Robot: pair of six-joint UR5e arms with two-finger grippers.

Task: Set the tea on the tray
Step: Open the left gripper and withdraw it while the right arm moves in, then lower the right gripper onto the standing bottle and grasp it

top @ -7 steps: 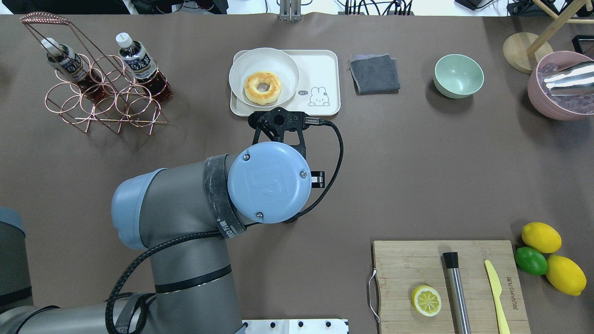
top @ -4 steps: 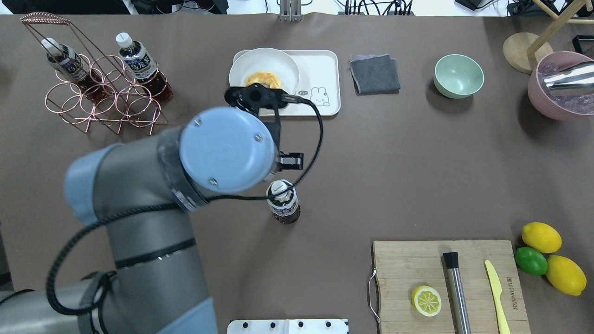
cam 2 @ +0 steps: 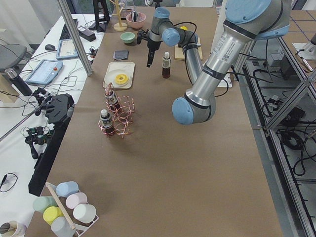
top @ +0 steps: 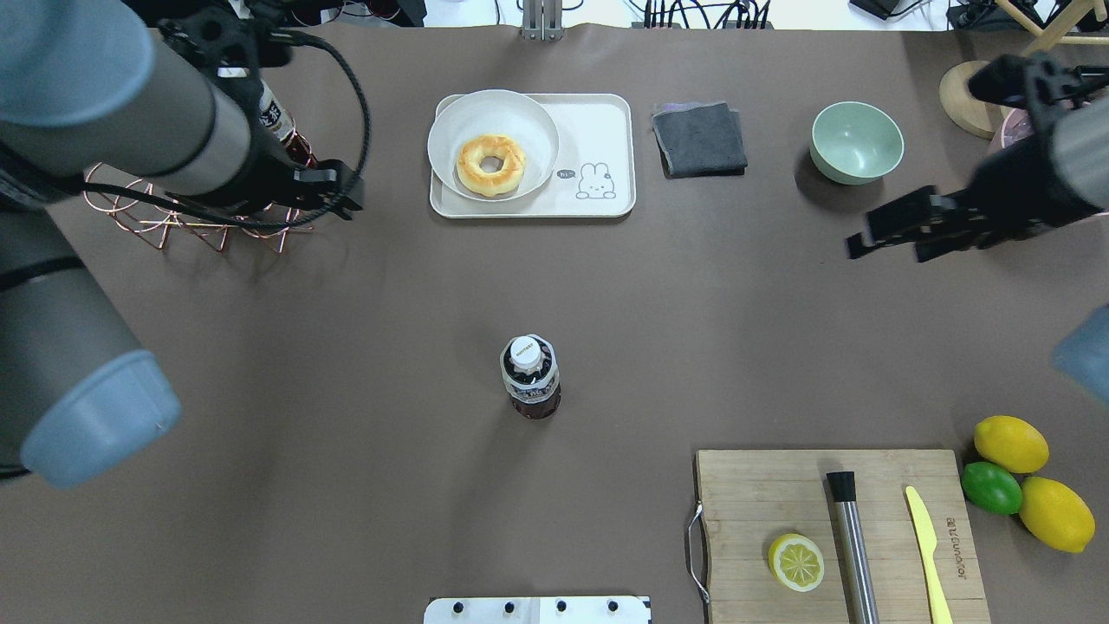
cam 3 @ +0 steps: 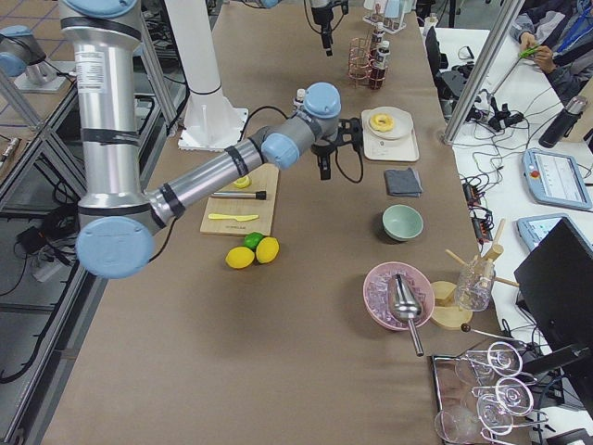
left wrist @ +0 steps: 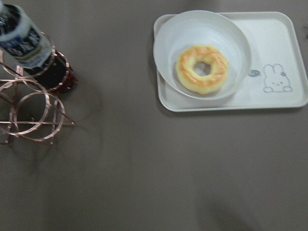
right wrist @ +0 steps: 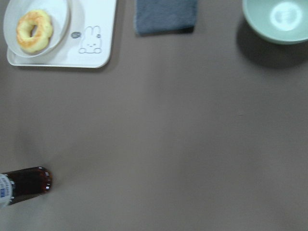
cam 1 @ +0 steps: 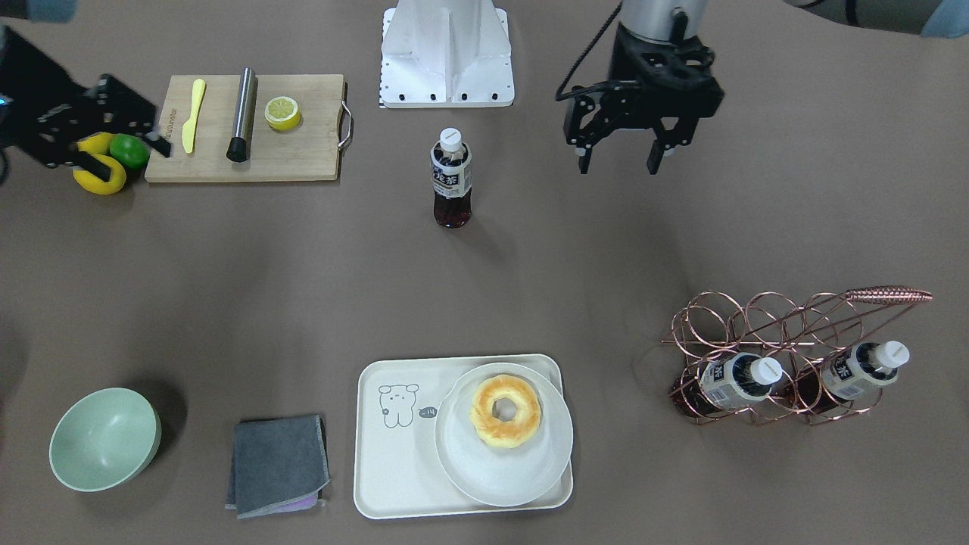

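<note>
The tray's loose end (cam 1: pixel 397 459) is on the same side of the plate as my right gripper, so next my right gripper takes hold of the standing tea bottle (cam 1: pixel 451 178) and puts it there.
One tea bottle (top: pixel 530 377) stands upright alone on the brown table's middle; it also shows in the front-facing view (cam 1: pixel 451 178) and at the right wrist view's lower left (right wrist: pixel 26 183). Two like bottles (cam 1: pixel 738 378) (cam 1: pixel 863 371) lean in a copper wire rack (cam 1: pixel 787 333). The cream tray (top: pixel 606 130) lies at the far middle and holds a round white plate (top: pixel 528 113) with a doughnut (top: pixel 491 163). My left gripper (cam 1: pixel 617 160) hangs open and empty, raised, between the standing bottle and the rack. My right gripper (top: pixel 897 230) is open and empty, high over the table's right part.
A grey cloth (top: pixel 699 137) and a green bowl (top: pixel 856 141) lie right of the tray. A pink bowl of ice (cam 3: pixel 398 295) is at the far right. A cutting board (top: pixel 745 503) with half a lemon, a steel muddler and a yellow knife lies front right, with lemons and a lime (top: pixel 992 487) beside it.
My left arm has swung away to the left toward the rack, leaving the tea bottle standing on the table. My right arm has come into view on the right.
</note>
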